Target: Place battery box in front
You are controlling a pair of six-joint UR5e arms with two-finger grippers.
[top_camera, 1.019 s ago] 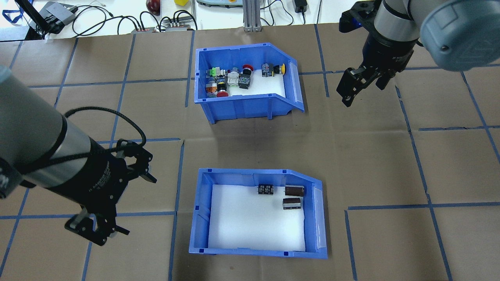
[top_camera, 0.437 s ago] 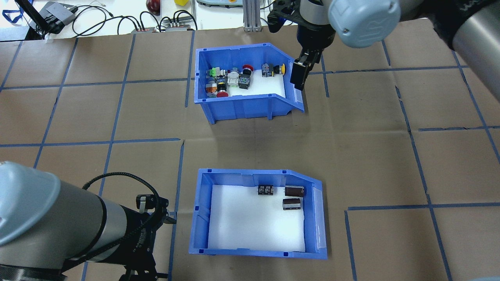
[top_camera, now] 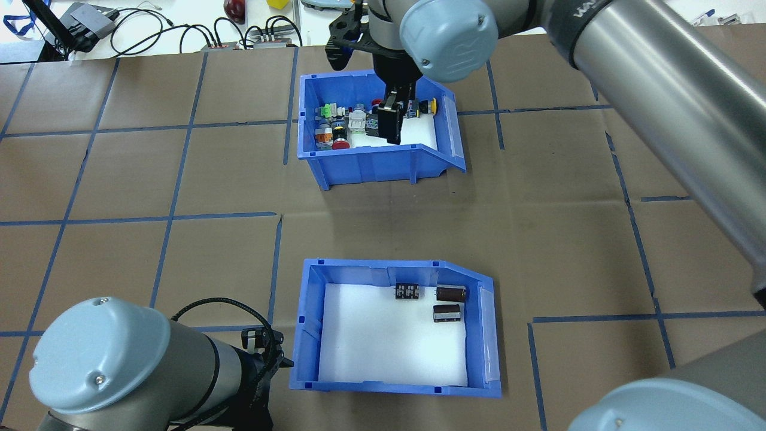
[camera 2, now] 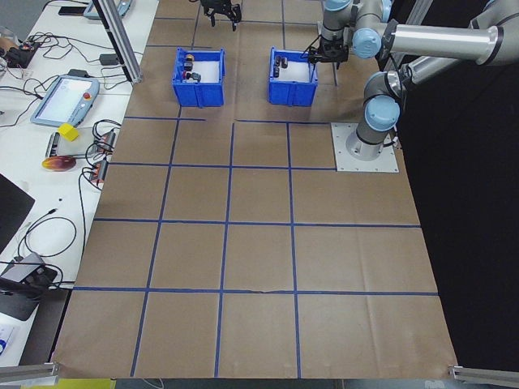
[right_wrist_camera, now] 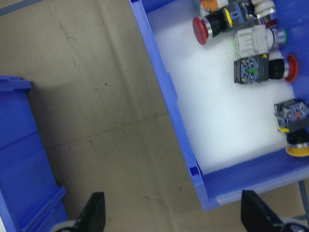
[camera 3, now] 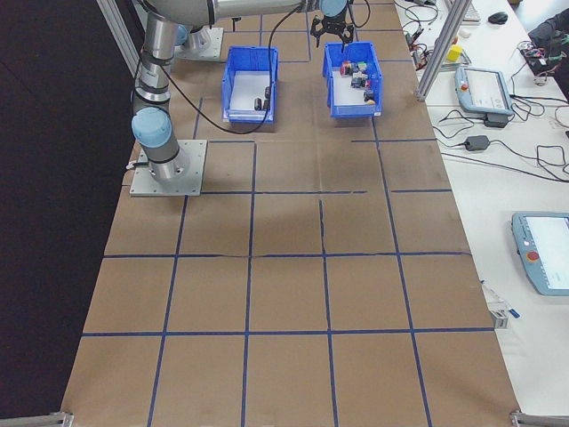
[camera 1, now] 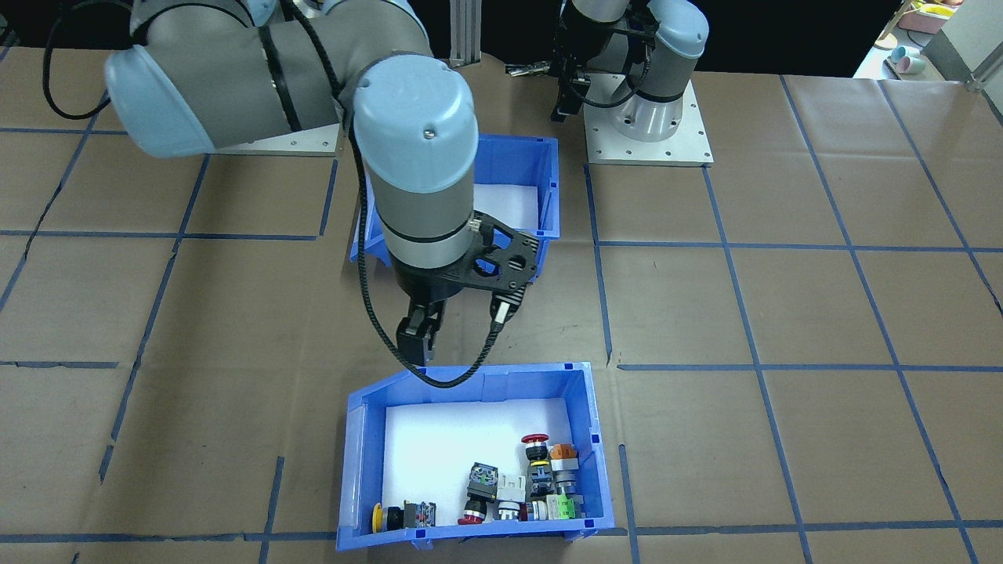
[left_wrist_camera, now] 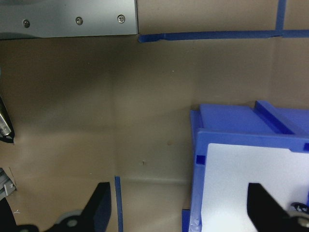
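Observation:
The switches (camera 1: 526,481) are resting against the switch bin's side (camera 1: 479,529) opposite my right gripper, so I expect them to stay bunched there when I carry the bin.
The battery box (top_camera: 395,326), a blue bin with white foam and dark brown cylinders (top_camera: 450,293), sits in the near middle of the overhead view. In the front-facing view it lies behind the right arm, with its rim (camera 1: 548,184) showing. My left gripper (left_wrist_camera: 178,208) is open, well above the box's left near corner, clear of its wall (left_wrist_camera: 197,159). My right gripper (right_wrist_camera: 175,215) is open over the other blue bin (top_camera: 365,158), which holds colourful switches. It is still well above that bin's wall (right_wrist_camera: 166,92).
The switch bin (camera 1: 470,533) stands on the table's far side from the robot, about a bin's length beyond the battery box. Brown paper with blue tape lines covers the table (top_camera: 598,239). Cables and devices (top_camera: 90,21) lie past the far edge.
My right arm swung left from the table's right side to above the switch bin. My left arm drew back to above the battery box's left near corner.

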